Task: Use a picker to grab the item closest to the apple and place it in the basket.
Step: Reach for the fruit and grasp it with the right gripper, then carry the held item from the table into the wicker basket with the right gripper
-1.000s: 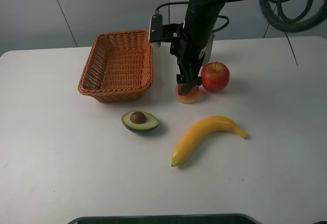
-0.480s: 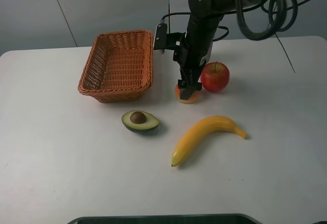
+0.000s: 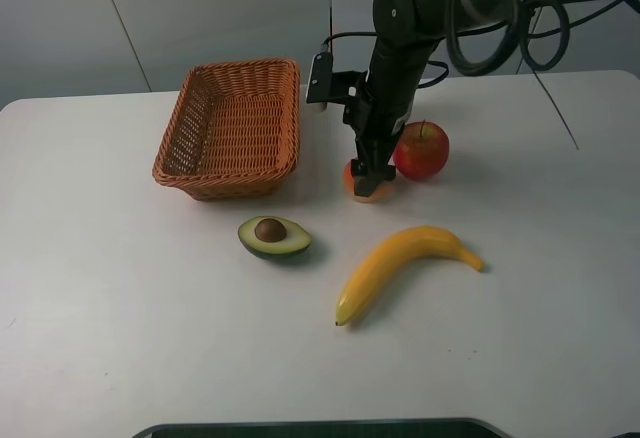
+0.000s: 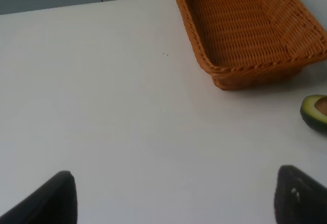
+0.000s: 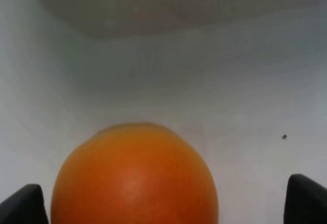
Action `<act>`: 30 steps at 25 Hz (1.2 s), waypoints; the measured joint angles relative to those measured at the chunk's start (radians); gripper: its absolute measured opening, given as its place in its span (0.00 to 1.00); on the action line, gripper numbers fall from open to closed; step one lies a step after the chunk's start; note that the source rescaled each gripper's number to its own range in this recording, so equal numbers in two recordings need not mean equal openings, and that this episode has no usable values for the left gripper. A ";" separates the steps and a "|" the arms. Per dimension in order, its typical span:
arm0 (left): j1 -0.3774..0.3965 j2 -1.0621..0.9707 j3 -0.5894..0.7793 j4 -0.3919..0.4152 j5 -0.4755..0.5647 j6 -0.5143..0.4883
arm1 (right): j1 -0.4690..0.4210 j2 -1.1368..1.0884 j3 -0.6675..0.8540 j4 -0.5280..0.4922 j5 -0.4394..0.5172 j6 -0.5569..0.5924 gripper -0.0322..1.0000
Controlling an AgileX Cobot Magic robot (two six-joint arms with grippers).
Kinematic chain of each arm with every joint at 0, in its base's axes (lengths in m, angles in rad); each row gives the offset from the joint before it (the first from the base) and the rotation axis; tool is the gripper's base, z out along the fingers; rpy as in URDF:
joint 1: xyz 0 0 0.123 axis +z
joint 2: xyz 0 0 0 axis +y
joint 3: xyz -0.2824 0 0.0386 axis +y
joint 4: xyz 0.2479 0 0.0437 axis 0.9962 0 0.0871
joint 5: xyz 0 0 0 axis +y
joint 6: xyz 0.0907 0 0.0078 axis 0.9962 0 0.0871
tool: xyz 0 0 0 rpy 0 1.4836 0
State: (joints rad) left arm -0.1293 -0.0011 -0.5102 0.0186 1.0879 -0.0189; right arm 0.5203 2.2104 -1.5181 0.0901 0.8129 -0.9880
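A grey rounded shape (image 5: 173, 5) shows past the orange, so the robot should expect a glass (image 3: 395, 94) hidden behind its right gripper when the robot carries the orange away.
A red apple (image 3: 421, 150) rests on the white table (image 3: 150, 308), right of centre at the back. Right beside it on its left lies a small orange (image 3: 350, 177), the closest item. My right gripper (image 3: 370, 173) comes down from above and straddles that orange. In the right wrist view the orange (image 5: 135, 175) sits near the left fingertip, with a clear gap to the right one, and the gripper (image 5: 163, 206) is open. The woven basket (image 3: 290, 128) stands to the left of it, empty. My left gripper (image 4: 173, 198) is open over bare table, out of the exterior view.
A halved avocado (image 3: 273, 237) with its pit up lies in front of the basket, and it also shows at the edge of the left wrist view (image 4: 315, 112). A yellow banana (image 3: 400, 263) lies in front of the apple. Black cables (image 3: 500, 18) hang behind the right arm.
The right arm has shifted slightly right and its gripper has settled lower around the orange. The orange, apple and other fruit have not moved.
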 joint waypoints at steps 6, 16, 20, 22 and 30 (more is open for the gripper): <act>0.000 0.000 0.000 0.000 0.000 0.000 | 0.000 0.031 0.000 0.000 -0.003 0.000 1.00; 0.000 0.000 0.000 0.000 0.000 -0.002 | 0.000 0.057 0.000 0.000 0.004 0.000 1.00; 0.000 0.000 0.000 0.000 0.000 -0.002 | 0.000 0.057 0.000 0.000 0.005 0.000 0.78; 0.000 0.000 0.000 0.000 0.000 -0.002 | 0.000 0.057 0.000 0.000 0.005 0.000 0.40; 0.000 0.000 0.000 0.000 0.000 -0.002 | 0.000 0.058 0.000 0.000 0.005 0.000 0.03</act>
State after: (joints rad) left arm -0.1293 -0.0011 -0.5102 0.0186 1.0879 -0.0209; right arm 0.5203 2.2684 -1.5181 0.0901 0.8184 -0.9880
